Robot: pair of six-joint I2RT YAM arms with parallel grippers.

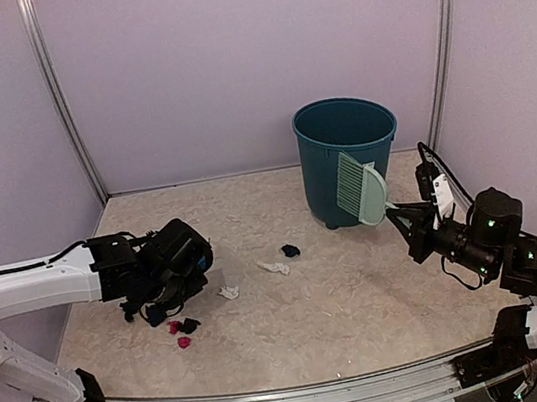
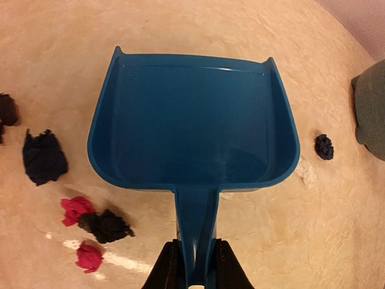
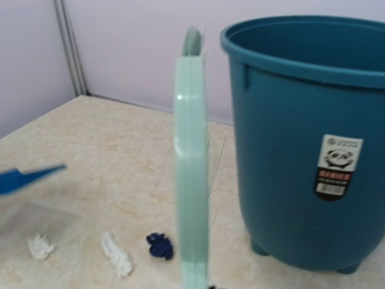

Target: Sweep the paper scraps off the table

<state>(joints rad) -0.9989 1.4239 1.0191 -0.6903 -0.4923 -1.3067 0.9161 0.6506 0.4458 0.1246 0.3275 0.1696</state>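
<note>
The blue dustpan hangs close by the dark scraps, well clear of the brush, and my left gripper should move the dustpan back toward the table's near left corner next.
The paper scraps lie on the beige table. In the top view there are two white bits, a dark one, and pink and dark ones near my left gripper. My left gripper is shut on the handle of the blue dustpan, whose pan is empty; dark and pink scraps lie to its left. My right gripper is shut on the pale green hand brush, held upright beside the bin; its fingers are hidden in the right wrist view.
A teal bin stands at the back right, close to the brush, and shows in the right wrist view. Lilac walls enclose the table. A silver rail runs along the near edge.
</note>
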